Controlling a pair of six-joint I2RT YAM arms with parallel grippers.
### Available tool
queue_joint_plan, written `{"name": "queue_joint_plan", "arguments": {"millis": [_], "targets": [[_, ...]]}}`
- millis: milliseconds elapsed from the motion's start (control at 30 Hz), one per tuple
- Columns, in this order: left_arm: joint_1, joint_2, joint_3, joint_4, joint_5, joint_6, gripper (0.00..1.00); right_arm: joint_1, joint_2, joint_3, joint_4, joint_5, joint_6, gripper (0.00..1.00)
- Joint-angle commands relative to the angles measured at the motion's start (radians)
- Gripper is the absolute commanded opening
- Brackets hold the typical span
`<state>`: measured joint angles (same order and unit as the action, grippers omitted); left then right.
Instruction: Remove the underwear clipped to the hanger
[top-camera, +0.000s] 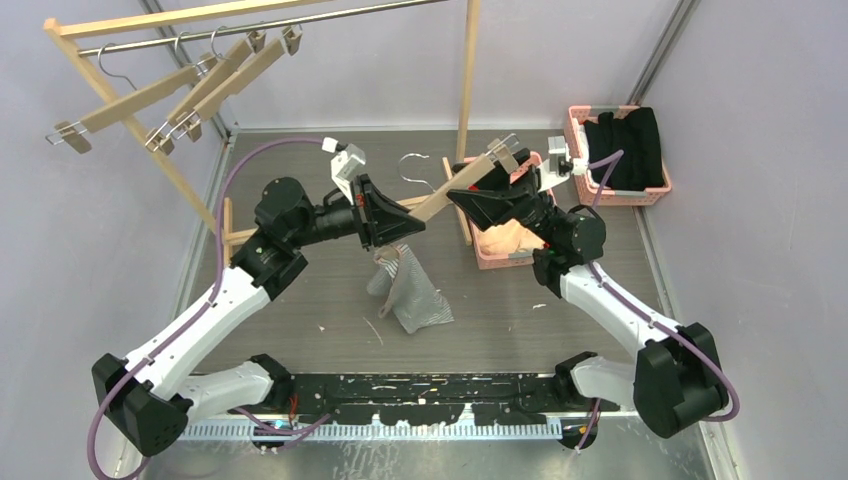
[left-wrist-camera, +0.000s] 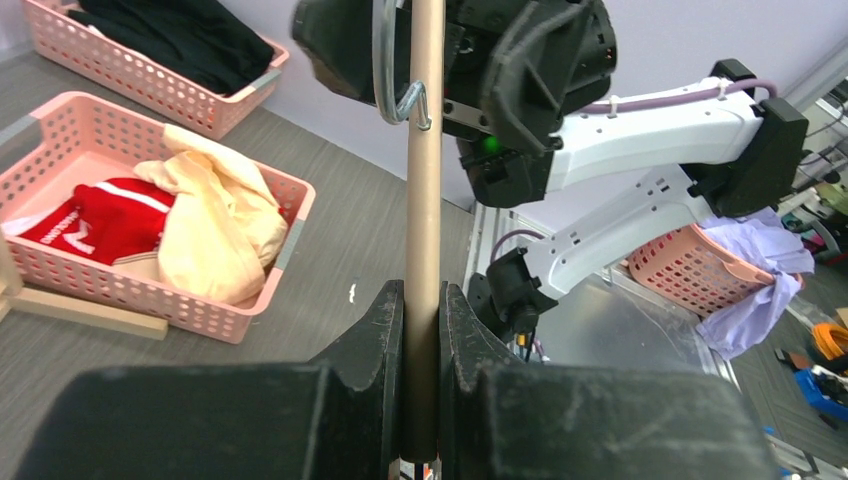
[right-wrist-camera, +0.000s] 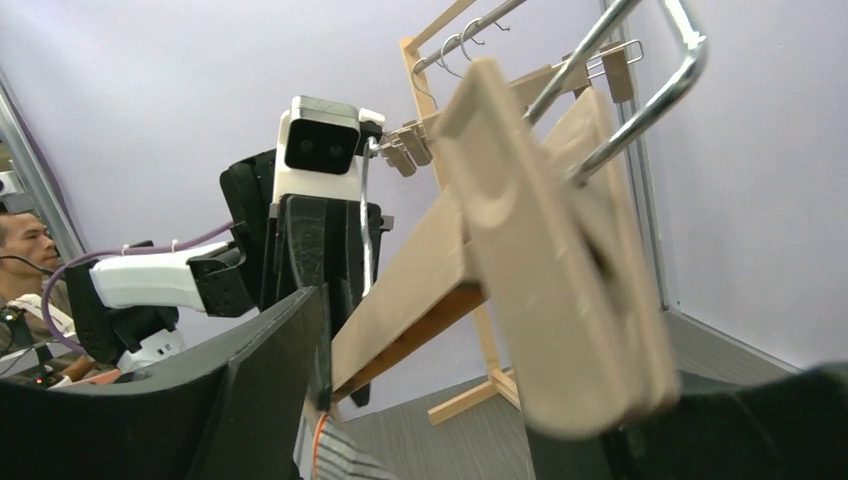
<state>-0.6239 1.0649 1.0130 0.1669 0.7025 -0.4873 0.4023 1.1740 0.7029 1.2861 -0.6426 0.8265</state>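
Observation:
I should use my right gripper to hold the hanger's loose end (top-camera: 502, 154) while my left gripper squeezes the underwear's clip, since my left gripper has hold of the bar (top-camera: 427, 209) beside that clip.
A wooden clip hanger (top-camera: 455, 188) is held in the air between my two arms. My left gripper (top-camera: 398, 222) is shut on its bar (left-wrist-camera: 422, 230). The grey-and-white pinstriped underwear (top-camera: 410, 295) hangs from the hanger's left end and sags onto the table; its edge shows in the right wrist view (right-wrist-camera: 340, 462). My right gripper (top-camera: 478, 195) is open, with the hanger's right clip (right-wrist-camera: 560, 270) between its fingers (right-wrist-camera: 250, 385). The red underwear (left-wrist-camera: 90, 215) and the cream-beige underwear (left-wrist-camera: 220, 235) lie in a pink basket (left-wrist-camera: 240, 325).
A second pink basket (top-camera: 660, 190) at the back right holds the black garment (top-camera: 625, 148). A wooden clothes rack with several bare clip hangers (top-camera: 180, 95) stands at the back left. Its upright post (top-camera: 467, 90) rises just behind the held hanger.

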Motion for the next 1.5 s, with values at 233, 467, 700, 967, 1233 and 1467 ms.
{"name": "queue_joint_plan", "arguments": {"millis": [233,467,700,967,1233,1467], "targets": [[-0.053,0.003,-0.016,0.149,-0.056,-0.035,0.0,0.018,0.024,0.076,0.116,0.068,0.005,0.02],[-0.053,0.007,-0.007,0.128,-0.081,-0.023,0.25,0.022,-0.027,0.042,0.062,0.122,-0.042,0.01],[-0.053,-0.033,0.003,0.0,-0.155,0.106,0.53,0.022,-0.075,0.036,0.025,0.123,-0.06,0.01],[-0.046,-0.128,-0.065,-0.16,-0.364,0.296,0.74,0.022,-0.09,0.05,0.023,0.111,-0.036,0.01],[-0.044,-0.108,-0.124,-0.057,-0.289,0.264,0.71,0.023,-0.115,0.044,0.002,0.113,-0.035,0.01],[-0.043,-0.135,-0.155,0.025,-0.296,0.248,0.01,0.023,-0.124,0.036,-0.045,0.113,-0.055,0.01]]}}
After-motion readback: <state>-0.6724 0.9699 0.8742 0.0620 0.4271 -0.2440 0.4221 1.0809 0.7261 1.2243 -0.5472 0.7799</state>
